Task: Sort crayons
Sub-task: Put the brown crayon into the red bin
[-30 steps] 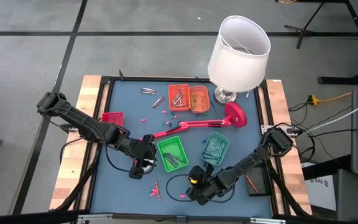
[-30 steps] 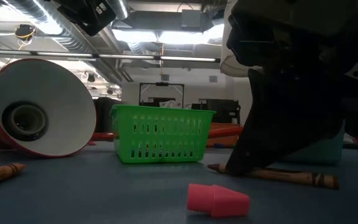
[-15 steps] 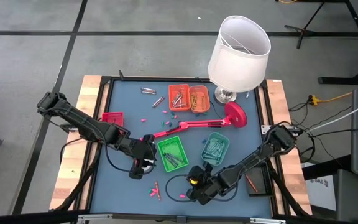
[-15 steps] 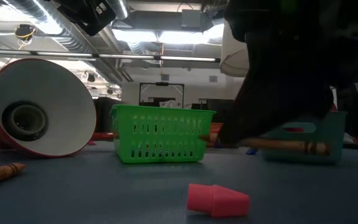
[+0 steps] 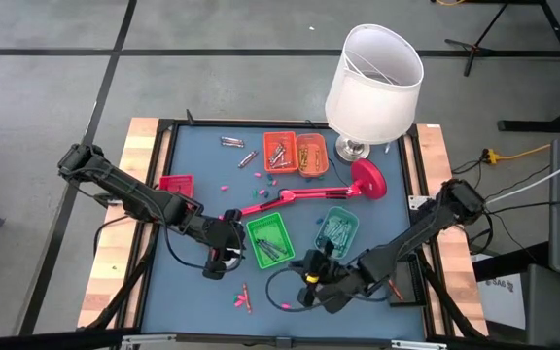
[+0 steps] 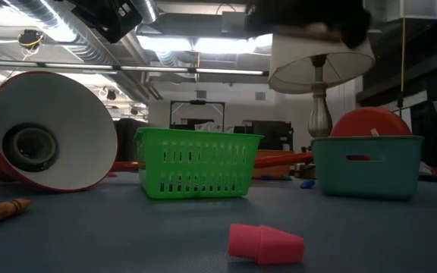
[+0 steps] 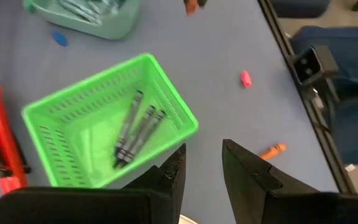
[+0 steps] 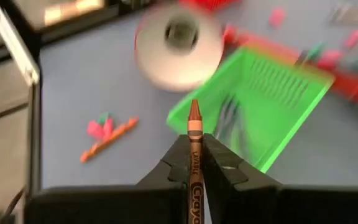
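Observation:
The brown crayon's pointed tip (image 8: 194, 111) is free past the right gripper's fingers, so the robot's open left gripper should keep moving toward that exposed end (image 8: 195, 127) and close there.
My right gripper (image 8: 195, 149) is shut on a brown crayon (image 8: 194, 124) and hangs above the table's near middle (image 5: 311, 270), close to the green basket (image 5: 266, 240). Only its dark underside shows at the top of the low view (image 6: 309, 19). My left gripper (image 7: 202, 158) stands open just left of the green basket (image 7: 166, 134), with nothing between its fingers. Grey crayons (image 7: 135, 127) lie on the basket's bottom. An orange crayon (image 8: 107, 140) lies flat on the mat. My right gripper pinches the brown crayon's wrapped body (image 8: 195, 138) between its two fingers. The crayon lies along the fingers, its pointed tip (image 8: 194, 109) sticking out past the fingertips. The fingers slant down over the mat, and the crayon is lifted clear of the table.
A teal basket (image 5: 336, 229) stands right of the green one. Two orange trays (image 5: 295, 154) sit at the far side. The red desk lamp's arm (image 5: 304, 193) crosses the middle, its head (image 6: 51, 129) lying on the mat. A white lampshade (image 5: 372, 83) stands far right. A pink cap (image 6: 266, 244) lies near.
My right gripper has risen from the mat with the brown crayon and rolled at the wrist. The crayon, which lay on the table under the gripper, is now lifted clear. In the low view the gripper has gone up to the picture's top.

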`<control>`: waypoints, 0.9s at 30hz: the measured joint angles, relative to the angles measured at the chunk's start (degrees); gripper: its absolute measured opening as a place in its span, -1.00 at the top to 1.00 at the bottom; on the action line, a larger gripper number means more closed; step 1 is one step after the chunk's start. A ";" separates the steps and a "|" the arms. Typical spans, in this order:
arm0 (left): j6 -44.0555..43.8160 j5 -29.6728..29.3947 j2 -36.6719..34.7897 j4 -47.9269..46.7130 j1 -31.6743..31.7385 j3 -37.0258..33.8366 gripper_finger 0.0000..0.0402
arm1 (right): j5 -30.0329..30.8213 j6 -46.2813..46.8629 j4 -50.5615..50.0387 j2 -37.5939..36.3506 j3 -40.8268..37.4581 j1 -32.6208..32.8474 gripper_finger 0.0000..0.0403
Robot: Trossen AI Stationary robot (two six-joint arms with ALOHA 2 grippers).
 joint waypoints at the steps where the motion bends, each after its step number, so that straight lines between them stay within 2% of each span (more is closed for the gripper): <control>1: 0.17 -1.06 0.00 0.44 0.00 0.00 0.56 | 2.39 -2.24 0.29 -0.93 0.00 0.00 0.90; 5: 3.45 -7.59 0.00 3.95 0.04 0.00 0.56 | 10.57 -13.13 5.43 -4.08 0.02 -0.50 0.90; 10: 10.73 -14.84 0.00 12.69 0.04 0.00 0.56 | 11.79 -29.25 16.88 -6.13 0.03 -2.82 0.89; 13: 14.96 -15.48 0.00 19.63 0.04 0.00 0.56 | 10.09 -38.56 24.23 -6.35 0.03 -4.42 0.89; 17: 18.31 -15.46 0.00 26.88 0.04 0.02 0.56 | 4.91 -48.34 31.93 -6.60 0.03 -6.21 0.89; 22: 21.40 -15.44 0.00 31.11 0.04 0.02 0.56 | 0.17 -56.31 38.85 -6.98 0.03 -7.67 0.89; 27: 21.96 -15.42 0.00 33.76 0.04 0.02 0.56 | -3.07 -59.21 41.82 -6.98 0.05 -7.98 0.89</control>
